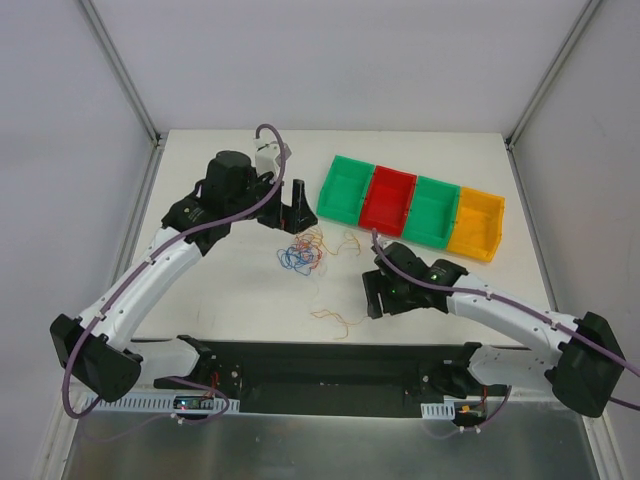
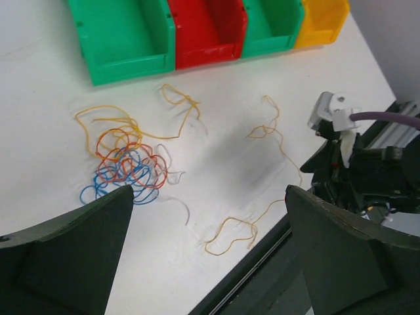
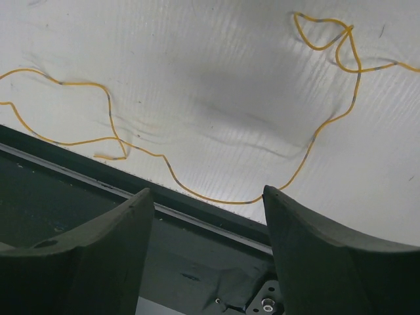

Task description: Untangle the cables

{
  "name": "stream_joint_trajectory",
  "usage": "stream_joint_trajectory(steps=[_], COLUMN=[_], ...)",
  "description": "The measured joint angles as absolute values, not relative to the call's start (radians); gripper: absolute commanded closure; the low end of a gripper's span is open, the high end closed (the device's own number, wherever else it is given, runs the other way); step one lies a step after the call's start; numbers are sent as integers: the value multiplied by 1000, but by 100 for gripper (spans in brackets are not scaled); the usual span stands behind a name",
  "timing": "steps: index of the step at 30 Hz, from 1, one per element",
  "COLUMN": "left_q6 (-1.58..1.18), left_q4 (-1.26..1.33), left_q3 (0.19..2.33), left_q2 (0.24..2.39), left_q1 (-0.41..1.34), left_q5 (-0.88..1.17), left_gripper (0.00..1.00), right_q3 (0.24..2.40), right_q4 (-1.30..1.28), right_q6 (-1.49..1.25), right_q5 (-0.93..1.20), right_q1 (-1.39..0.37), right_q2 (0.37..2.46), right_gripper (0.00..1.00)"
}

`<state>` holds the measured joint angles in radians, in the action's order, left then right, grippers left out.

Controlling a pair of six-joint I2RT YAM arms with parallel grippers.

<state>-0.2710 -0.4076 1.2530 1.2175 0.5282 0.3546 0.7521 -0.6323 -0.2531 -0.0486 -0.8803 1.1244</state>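
The loose yellow piece of cable (image 1: 343,320) lies near the table's front edge, far from the robot's left gripper, so the right gripper should pinch it and bring it to the yellow bin (image 1: 476,225).
The cables are a small tangle (image 1: 299,255) of red, blue and yellow-orange strands on the white table, also in the left wrist view (image 2: 125,164). A loose yellow strand (image 1: 335,318) lies near the table's front edge; it shows in the left wrist view (image 2: 239,230) and in the right wrist view (image 3: 356,88). Another loose yellow strand (image 2: 272,128) lies right of the tangle. My left gripper (image 1: 287,212) is open and empty, just behind the tangle. My right gripper (image 1: 374,297) is open and empty, right of the loose strand by the front edge.
A row of bins stands at the back right: green (image 1: 347,188), red (image 1: 392,197), green (image 1: 435,208), yellow (image 1: 477,225). A black rail (image 1: 330,365) runs along the table's front edge and shows under the right gripper (image 3: 65,190).
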Motion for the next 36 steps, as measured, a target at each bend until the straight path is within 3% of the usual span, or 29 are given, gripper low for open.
stream_joint_trajectory(steps=[6,11,26,30,36], left_q6=[-228,-215,-192,-192,-192], left_q4=[-410,-429,-429,-429,-429], left_q3=[1186,1149,1147,1147,1146], left_q2=[1216,1199,1162,1162,1162], left_q1=[522,522,522,522,522], left_q5=[303,278,250,250,250], left_gripper=[1,1,1,1,1], right_q3=[723,674,514,510,552], right_q4=[-634,-669,-601,-556,-543], right_q6=[-498,-762,-1178,-1207,-1084], right_q5=[-138,-231,-236,-228,-246], right_q1=[-881,-862,-835,-834,-805], right_q2=[1088,977,980,997,984], right_gripper=[21,24,58,99,99])
